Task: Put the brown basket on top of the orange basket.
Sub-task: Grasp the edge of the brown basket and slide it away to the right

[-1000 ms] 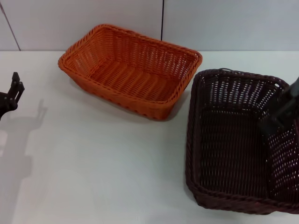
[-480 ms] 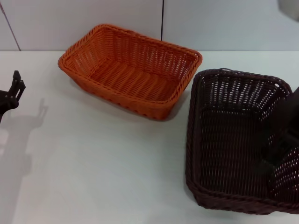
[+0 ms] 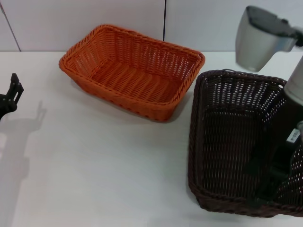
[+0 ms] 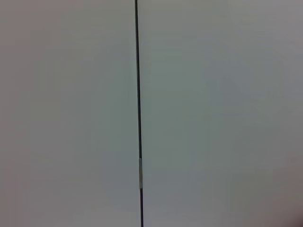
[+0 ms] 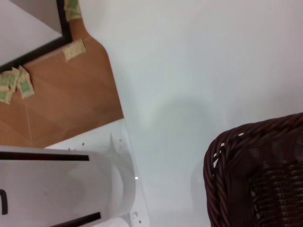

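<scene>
My right gripper has clear table (image 3: 227, 221) along the brown basket's front rim (image 3: 247, 210), so it should keep going down until its fingers straddle that rim, and then close.
The orange basket (image 3: 132, 71) sits at the back middle of the white table, tilted a little, with nothing in it. To its right, close by its corner, stands the brown basket (image 3: 222, 137), and one rim corner of the brown basket (image 5: 255, 175) also shows in the right wrist view. My right gripper (image 3: 266, 191) hovers above the brown basket near its front right wall, a dark shape against the weave. My left gripper (image 3: 12, 92) hangs parked at the far left edge, well away from both baskets.
The white table (image 3: 104, 161) spreads in front of the orange basket. My right arm's grey link (image 3: 258, 38) hangs over the back right. In the right wrist view, wooden floor (image 5: 61, 94) shows past the table edge. A wall seam (image 4: 138, 113) fills the left wrist view.
My right arm has moved toward the front of the brown basket, still above it, and its grey link has come into view at the top right. Baskets and left arm are unmoved.
</scene>
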Robot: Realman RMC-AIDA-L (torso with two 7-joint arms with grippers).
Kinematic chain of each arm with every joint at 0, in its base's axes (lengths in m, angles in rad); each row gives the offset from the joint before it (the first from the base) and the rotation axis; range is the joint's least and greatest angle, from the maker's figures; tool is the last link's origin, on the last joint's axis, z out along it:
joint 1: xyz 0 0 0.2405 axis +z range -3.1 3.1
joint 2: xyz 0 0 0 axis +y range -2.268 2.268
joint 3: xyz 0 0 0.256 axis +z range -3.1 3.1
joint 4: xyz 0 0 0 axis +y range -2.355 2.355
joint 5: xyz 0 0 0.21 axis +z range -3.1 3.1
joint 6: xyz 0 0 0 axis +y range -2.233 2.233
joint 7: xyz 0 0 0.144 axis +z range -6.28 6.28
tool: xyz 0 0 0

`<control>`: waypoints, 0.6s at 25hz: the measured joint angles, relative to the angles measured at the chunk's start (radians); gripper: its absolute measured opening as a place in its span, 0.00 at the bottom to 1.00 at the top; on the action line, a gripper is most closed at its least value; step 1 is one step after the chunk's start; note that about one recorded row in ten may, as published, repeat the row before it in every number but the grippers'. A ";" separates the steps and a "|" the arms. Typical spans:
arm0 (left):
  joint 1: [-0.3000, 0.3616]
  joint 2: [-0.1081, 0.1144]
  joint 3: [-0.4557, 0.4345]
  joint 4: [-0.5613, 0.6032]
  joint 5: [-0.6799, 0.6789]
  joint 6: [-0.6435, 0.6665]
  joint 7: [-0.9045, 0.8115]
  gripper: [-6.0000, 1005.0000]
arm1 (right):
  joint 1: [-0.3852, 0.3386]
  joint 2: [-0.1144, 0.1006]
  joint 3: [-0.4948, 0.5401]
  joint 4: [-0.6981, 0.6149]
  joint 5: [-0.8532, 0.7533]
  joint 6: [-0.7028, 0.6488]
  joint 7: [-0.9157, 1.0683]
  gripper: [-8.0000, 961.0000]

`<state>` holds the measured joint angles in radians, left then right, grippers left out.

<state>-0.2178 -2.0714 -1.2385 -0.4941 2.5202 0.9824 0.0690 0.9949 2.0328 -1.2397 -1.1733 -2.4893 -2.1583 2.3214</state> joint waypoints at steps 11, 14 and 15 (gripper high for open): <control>-0.003 -0.001 0.004 0.004 -0.001 0.001 0.000 0.83 | 0.000 0.033 -0.071 0.060 -0.050 0.082 -0.002 0.85; -0.001 -0.001 0.004 0.004 -0.001 0.002 0.000 0.83 | 0.001 0.040 -0.103 0.085 -0.053 0.103 -0.002 0.85; -0.001 -0.001 0.004 0.004 0.000 0.002 0.000 0.83 | 0.004 0.041 -0.128 0.107 -0.053 0.124 -0.002 0.85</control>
<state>-0.2185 -2.0725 -1.2348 -0.4906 2.5197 0.9843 0.0689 0.9992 2.0740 -1.3678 -1.0666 -2.5420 -2.0346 2.3193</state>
